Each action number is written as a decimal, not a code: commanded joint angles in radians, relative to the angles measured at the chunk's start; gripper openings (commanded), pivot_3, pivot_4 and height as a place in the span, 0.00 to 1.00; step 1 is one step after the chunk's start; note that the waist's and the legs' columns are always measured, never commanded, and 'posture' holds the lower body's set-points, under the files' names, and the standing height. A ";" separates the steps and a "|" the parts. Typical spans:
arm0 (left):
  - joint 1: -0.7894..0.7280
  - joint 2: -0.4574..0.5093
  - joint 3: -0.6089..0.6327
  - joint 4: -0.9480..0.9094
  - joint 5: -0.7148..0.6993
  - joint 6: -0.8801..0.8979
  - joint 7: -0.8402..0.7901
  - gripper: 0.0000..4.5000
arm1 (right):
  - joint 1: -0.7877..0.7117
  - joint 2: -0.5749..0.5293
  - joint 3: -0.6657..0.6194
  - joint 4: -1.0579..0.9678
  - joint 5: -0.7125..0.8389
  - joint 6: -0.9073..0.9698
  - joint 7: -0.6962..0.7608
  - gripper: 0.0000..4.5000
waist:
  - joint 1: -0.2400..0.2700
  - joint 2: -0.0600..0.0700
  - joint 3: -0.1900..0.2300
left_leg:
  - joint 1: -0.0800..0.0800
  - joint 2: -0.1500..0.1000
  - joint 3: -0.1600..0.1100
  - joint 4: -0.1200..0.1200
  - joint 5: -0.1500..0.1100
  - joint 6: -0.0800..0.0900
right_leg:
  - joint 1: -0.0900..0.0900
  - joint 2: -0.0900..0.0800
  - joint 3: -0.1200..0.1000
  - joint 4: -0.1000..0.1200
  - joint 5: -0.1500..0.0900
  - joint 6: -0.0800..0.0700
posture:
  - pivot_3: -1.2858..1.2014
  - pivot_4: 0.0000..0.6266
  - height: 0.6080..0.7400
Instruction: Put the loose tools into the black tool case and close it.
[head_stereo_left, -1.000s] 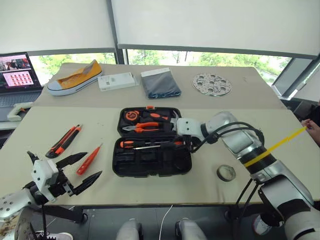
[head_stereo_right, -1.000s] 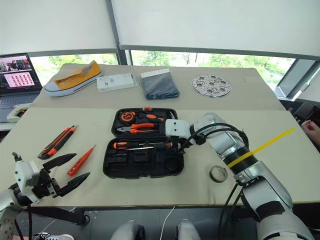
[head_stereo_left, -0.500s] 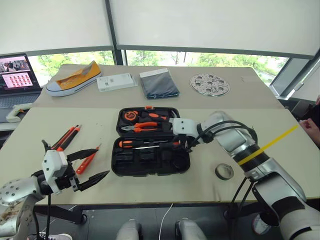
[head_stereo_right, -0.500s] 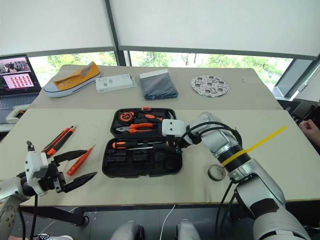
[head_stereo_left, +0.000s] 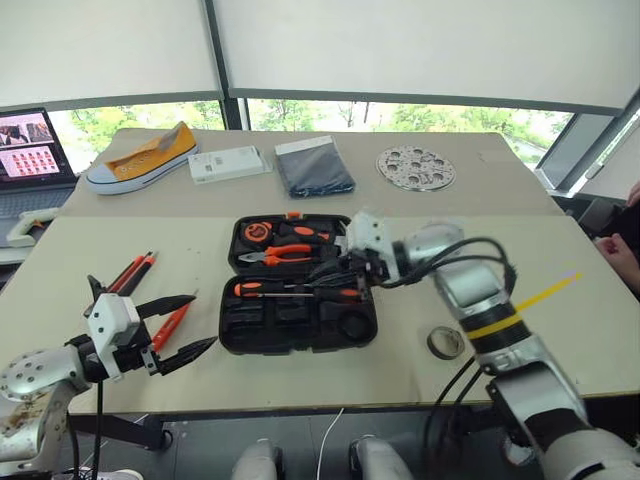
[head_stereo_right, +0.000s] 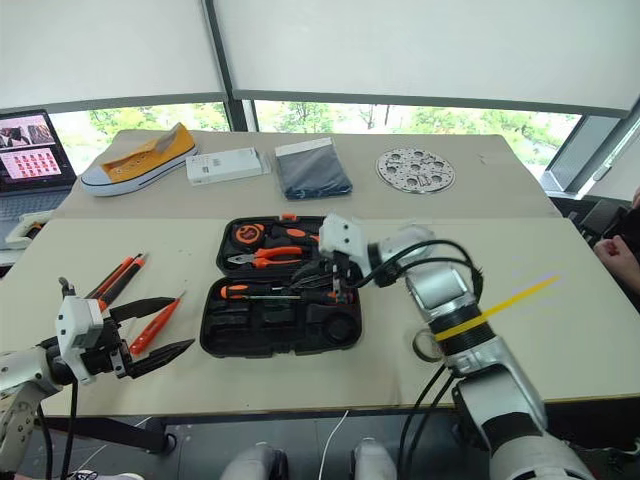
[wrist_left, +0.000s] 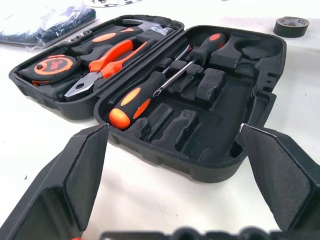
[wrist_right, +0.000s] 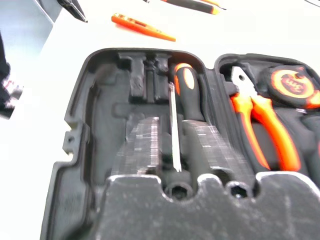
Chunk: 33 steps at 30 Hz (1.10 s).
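The slim orange screwdriver (head_stereo_left: 173, 323) will go in lengthwise when I lower it, because a narrow empty slot (wrist_left: 175, 105) runs between raised blocks next to the screwdrivers.
The black tool case (head_stereo_left: 232, 338) lies open at the table's middle. Two black-and-orange screwdrivers (wrist_left: 136, 99) rest in its near half. Pliers, a tape measure and a hammer sit in the far half. My right gripper (head_stereo_left: 325, 278) hovers low over the screwdrivers at the case's right side, slightly open, with nothing seen in its fingers (wrist_right: 139, 150). My left gripper (head_stereo_left: 203, 321) hangs open near the table's front left, pointing at the case. The slim orange screwdriver (head_stereo_left: 173, 321) lies on the table by its fingers. The utility knife (head_stereo_left: 127, 274) lies further left. The grey tape roll (head_stereo_left: 445, 342) sits right of the case.
On the far table are a yellow shoe (head_stereo_left: 140, 158), a white box (head_stereo_left: 230, 162), a dark folded cloth (head_stereo_left: 313, 167) and a perforated metal disc (head_stereo_left: 415, 168). A laptop (head_stereo_left: 25, 135) stands at the far left. A person's hand (head_stereo_left: 612, 246) shows at the right edge.
My right gripper has let go of a screwdriver at the case's right side, and its fingers have opened slightly. My left gripper has stayed open.
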<state>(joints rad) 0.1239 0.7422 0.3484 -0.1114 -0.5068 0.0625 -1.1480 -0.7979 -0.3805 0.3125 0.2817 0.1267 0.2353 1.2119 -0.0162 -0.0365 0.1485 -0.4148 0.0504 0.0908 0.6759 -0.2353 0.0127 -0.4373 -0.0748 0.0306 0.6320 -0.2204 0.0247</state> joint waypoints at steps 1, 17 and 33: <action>-0.003 0.010 -0.004 -0.003 0.010 -0.008 0.001 1.00 | 0.014 0.022 0.014 0.129 -0.073 -0.141 -0.077 0.01 | 0.001 0.000 0.000 | 0.000 0.000 0.000 0.000 0.000 0.000 | 0.000 0.000 0.000 0.000 0.000 0.000 | 0.52 0.24 1.00; 0.018 -0.025 0.040 -0.032 -0.022 0.027 0.073 1.00 | 0.055 0.085 -0.075 0.181 0.026 -0.272 -0.080 0.01 | -0.003 -0.001 -0.001 | 0.016 0.002 0.000 0.000 0.002 -0.003 | 0.014 0.000 0.000 0.000 -0.002 -0.008 | 0.52 0.24 1.00; 0.305 -0.005 0.508 0.303 -0.050 -0.015 0.120 1.00 | 0.603 -0.229 -0.443 -0.244 0.293 -0.463 0.109 0.68 | 0.001 -0.002 0.000 | 0.012 0.000 -0.002 -0.013 -0.003 -0.005 | 0.009 -0.002 -0.005 -0.004 -0.007 -0.003 | 0.52 0.24 1.00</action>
<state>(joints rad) 0.4152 0.7190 0.8117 0.1695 -0.5520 0.0652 -1.0290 -0.2128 -0.5835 -0.0908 0.0313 0.4184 -0.1453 1.2908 -0.0149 -0.0388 0.1482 -0.4020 0.0508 0.0888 0.6633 -0.2378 0.0081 -0.4273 -0.0766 0.0258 0.6273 -0.2282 0.0219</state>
